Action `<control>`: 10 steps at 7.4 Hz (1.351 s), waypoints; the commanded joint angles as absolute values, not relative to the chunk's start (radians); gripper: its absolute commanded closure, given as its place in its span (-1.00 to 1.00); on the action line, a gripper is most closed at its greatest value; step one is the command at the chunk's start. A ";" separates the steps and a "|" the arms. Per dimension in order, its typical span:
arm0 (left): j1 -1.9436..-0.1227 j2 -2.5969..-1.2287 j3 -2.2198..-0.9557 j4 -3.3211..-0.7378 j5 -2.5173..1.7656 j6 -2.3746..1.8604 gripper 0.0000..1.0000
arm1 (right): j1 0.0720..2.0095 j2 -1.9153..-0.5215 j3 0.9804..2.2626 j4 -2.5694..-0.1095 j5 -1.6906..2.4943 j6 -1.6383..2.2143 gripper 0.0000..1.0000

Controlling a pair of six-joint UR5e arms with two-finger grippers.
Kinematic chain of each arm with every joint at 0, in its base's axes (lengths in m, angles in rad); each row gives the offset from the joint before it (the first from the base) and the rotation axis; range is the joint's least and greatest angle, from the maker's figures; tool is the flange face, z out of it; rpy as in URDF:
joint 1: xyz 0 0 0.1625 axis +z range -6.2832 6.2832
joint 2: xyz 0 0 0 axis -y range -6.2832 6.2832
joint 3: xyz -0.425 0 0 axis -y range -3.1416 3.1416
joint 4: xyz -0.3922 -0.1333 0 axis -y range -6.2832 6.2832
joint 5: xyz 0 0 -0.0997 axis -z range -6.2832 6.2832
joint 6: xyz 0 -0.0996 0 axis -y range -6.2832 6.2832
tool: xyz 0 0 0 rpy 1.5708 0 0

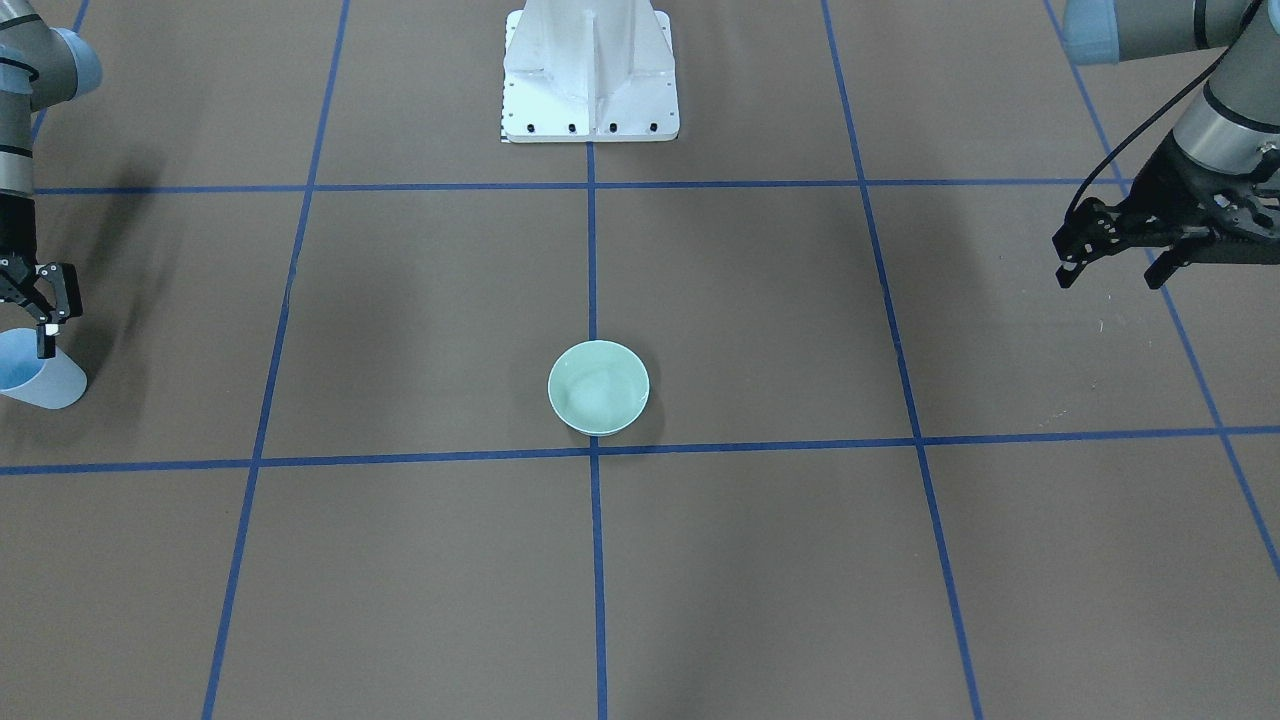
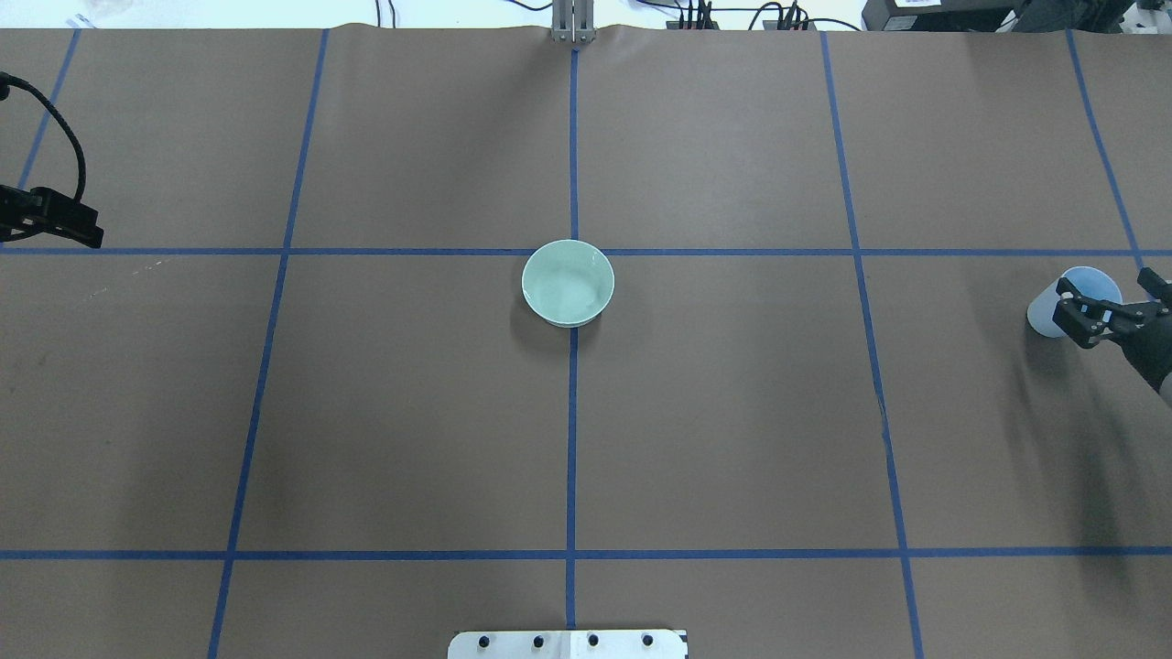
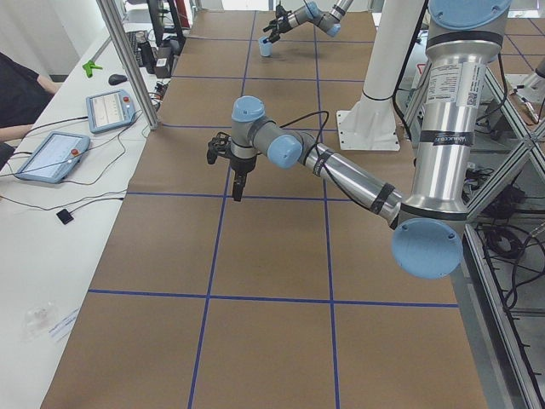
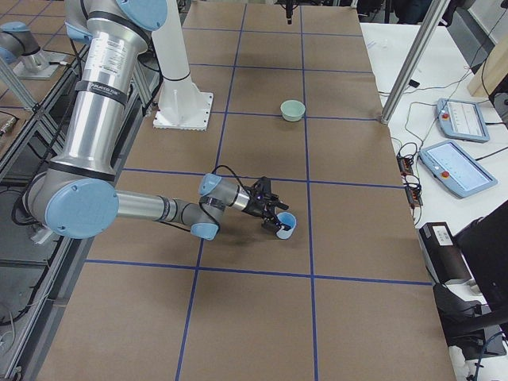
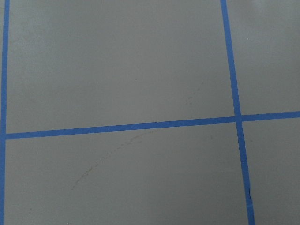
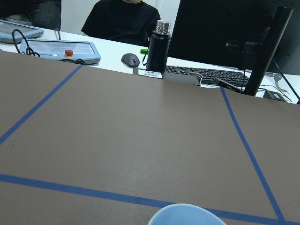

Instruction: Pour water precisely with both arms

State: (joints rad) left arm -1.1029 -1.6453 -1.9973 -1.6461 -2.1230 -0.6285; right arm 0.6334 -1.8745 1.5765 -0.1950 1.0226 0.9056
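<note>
A faint sheen point(image 1: 599, 396) can be seen inside the pale green bowl point(image 1: 599, 388), so I should expect water in it to ripple and glint when I carry the bowl.
The pale green bowl point(image 1: 598, 388) point(image 2: 568, 284) stands upright at the table's middle, on the centre tape line. A faint sheen shows inside it; I cannot make out water there or in the cup. The pale blue cup point(image 1: 45, 380) point(image 2: 1048, 307) point(image 4: 287, 228) stands at the table's right end. My right gripper point(image 1: 30, 320) point(image 2: 1112, 297) point(image 4: 276, 221) is open, with its fingers straddling the cup's top; I cannot tell if they touch it. The cup's rim point(image 6: 183, 215) peeks into the right wrist view. My left gripper point(image 1: 1110, 268) point(image 3: 232, 170) hangs open and empty above the left end.
The white bolted pedestal point(image 1: 590, 80) point(image 2: 568, 643) stands at the robot's side of the table. Blue tape lines point(image 5: 122, 127) grid the brown surface. Beyond the far edge a desk holds a black bottle point(image 6: 158, 44), tablets point(image 4: 452, 167) and a mouse; a person point(image 6: 122, 18) sits there.
</note>
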 commanded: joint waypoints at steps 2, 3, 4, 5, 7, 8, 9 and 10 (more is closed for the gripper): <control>-1.100 -1.670 -2.009 -1.646 -2.125 -0.629 -1.00 | 0.963 -1.835 1.664 -0.320 1.429 0.775 -0.99; -1.100 -1.701 -2.008 -1.646 -2.149 -0.650 -1.00 | 1.080 -1.794 1.699 -0.433 1.566 0.706 -0.99; -1.053 -1.774 -1.999 -1.641 -2.175 -0.786 -1.00 | 1.185 -1.737 1.710 -0.546 1.715 0.651 -0.99; -0.990 -1.826 -1.994 -1.641 -2.171 -0.898 -1.00 | 1.304 -1.674 1.710 -0.681 1.900 0.591 -0.99; -0.878 -2.045 -1.880 -1.638 -2.168 -1.122 -1.00 | 1.478 -1.547 1.713 -1.058 2.128 0.363 -0.99; -0.818 -2.121 -1.823 -1.640 -2.164 -1.196 -1.00 | 1.498 -1.496 1.712 -1.244 2.150 0.245 -0.99; -0.775 -2.184 -1.771 -1.641 -2.140 -1.245 -1.00 | 1.503 -1.474 1.710 -1.370 2.154 0.145 -0.99; -0.726 -2.238 -1.706 -1.644 -2.105 -1.277 -1.00 | 1.506 -1.480 1.703 -1.409 2.189 0.126 -0.99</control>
State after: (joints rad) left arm -0.7884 -2.1593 -1.7839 -1.6413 -2.1404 -1.2202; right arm 1.4946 -1.4933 1.7093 -1.3011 2.1509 0.1966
